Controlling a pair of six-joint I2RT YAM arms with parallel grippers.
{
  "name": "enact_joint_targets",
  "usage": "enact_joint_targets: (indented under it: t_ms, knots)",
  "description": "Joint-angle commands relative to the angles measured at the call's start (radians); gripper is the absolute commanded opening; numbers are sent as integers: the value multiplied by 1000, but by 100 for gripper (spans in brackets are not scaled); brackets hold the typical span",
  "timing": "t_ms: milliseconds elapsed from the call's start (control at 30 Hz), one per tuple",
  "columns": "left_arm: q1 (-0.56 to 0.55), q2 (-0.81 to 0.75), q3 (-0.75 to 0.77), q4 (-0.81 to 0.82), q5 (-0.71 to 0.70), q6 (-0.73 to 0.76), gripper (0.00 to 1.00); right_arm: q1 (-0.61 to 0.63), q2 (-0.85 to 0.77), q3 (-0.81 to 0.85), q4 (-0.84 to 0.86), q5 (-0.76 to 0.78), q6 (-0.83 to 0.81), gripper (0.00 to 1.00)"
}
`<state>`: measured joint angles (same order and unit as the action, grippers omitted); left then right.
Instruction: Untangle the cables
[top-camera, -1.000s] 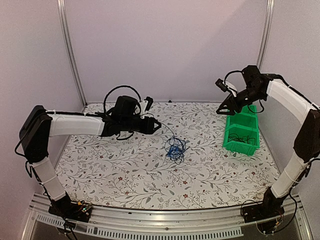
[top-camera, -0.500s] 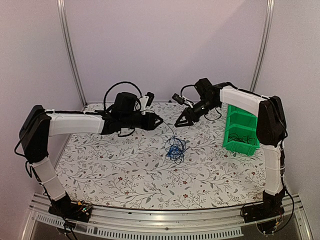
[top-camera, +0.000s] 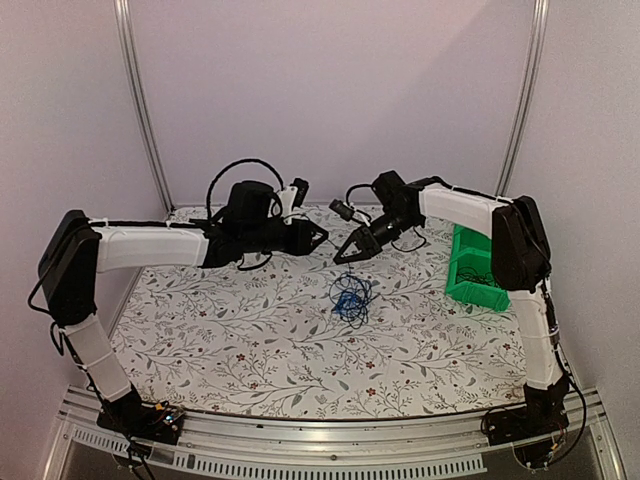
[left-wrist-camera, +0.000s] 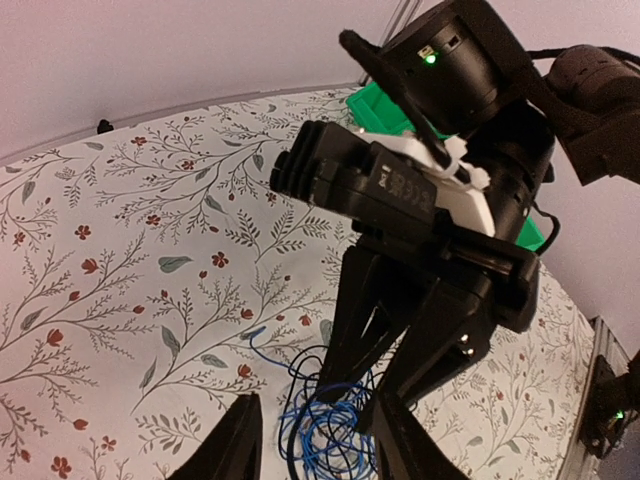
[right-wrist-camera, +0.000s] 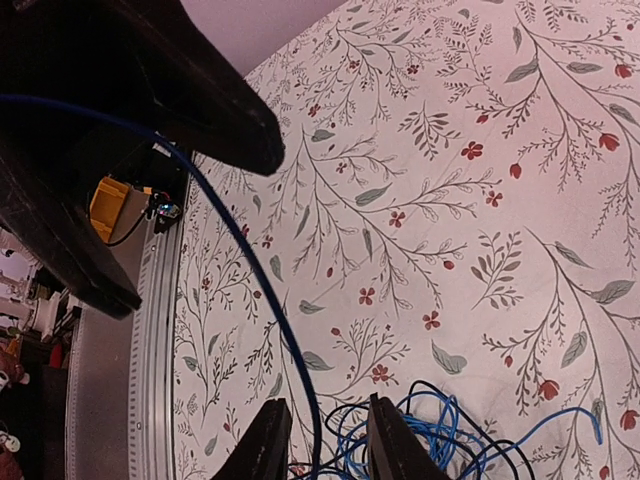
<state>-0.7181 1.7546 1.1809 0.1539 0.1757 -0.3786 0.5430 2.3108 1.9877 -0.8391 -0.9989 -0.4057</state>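
Observation:
Next, I lower my left gripper to take the cable (top-camera: 349, 270) just above the tangle, since the blue cable at my right gripper still runs into the tangle (top-camera: 352, 299).
The cables (top-camera: 350, 298) lie as a small tangle of bright blue and black wires on the flowered cloth. My left gripper (top-camera: 322, 238) hovers behind and left of the tangle, jaws apart. In the left wrist view the tangle (left-wrist-camera: 325, 435) shows between its fingers (left-wrist-camera: 235, 445). My right gripper (top-camera: 340, 257) hangs just above the tangle, tips pointing down at it, close to the left gripper. A raised blue strand (right-wrist-camera: 291, 341) arcs from between the left gripper's fingers down through the right gripper (right-wrist-camera: 328, 400), whose jaws stand narrowly apart around it. The tangle (right-wrist-camera: 440, 440) lies just below and in front of them.
A green bin (top-camera: 480, 270) with dark cables inside stands at the right side of the table, beside the right arm's forearm. The back wall and two metal uprights bound the far side. The two grippers nearly touch over the middle.
My right arm swung left from above the green bin to just over the tangle, and its jaws narrowed. The left gripper edged slightly right and its jaws stand apart.

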Motion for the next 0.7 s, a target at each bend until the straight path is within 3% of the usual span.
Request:
enact_joint_targets:
  t_ms: [0, 67, 100, 133, 233, 267, 433, 533, 667]
  knots:
    - [-6, -35, -8, 43, 6, -7, 41, 7, -28, 19, -21, -50, -8, 34]
    - [-6, -33, -9, 52, 9, -7, 41, 6, -47, 6, -34, -77, -15, 41]
    - [-6, -31, -9, 58, 11, -7, 41, 6, -55, -3, -38, -93, -23, 39]
    - [-6, -29, -8, 62, 14, -7, 40, 6, -67, -18, -32, -105, -22, 34]
    - [-7, -24, -7, 71, 21, -9, 42, 6, -87, -36, -4, -81, 19, 3]
    - [-7, -26, -9, 72, 26, -9, 47, 6, -93, -32, -4, -61, 25, 0]
    - [-66, -132, -79, 151, 24, 90, 77, -30, -217, -12, 39, -4, 41, 0]
    - [-149, -218, -118, 177, -78, 246, 82, -59, -316, 13, 102, -6, 115, 0]
    - [-197, -246, -137, 180, -121, 324, 82, -55, -392, 106, 121, -6, 151, 0]
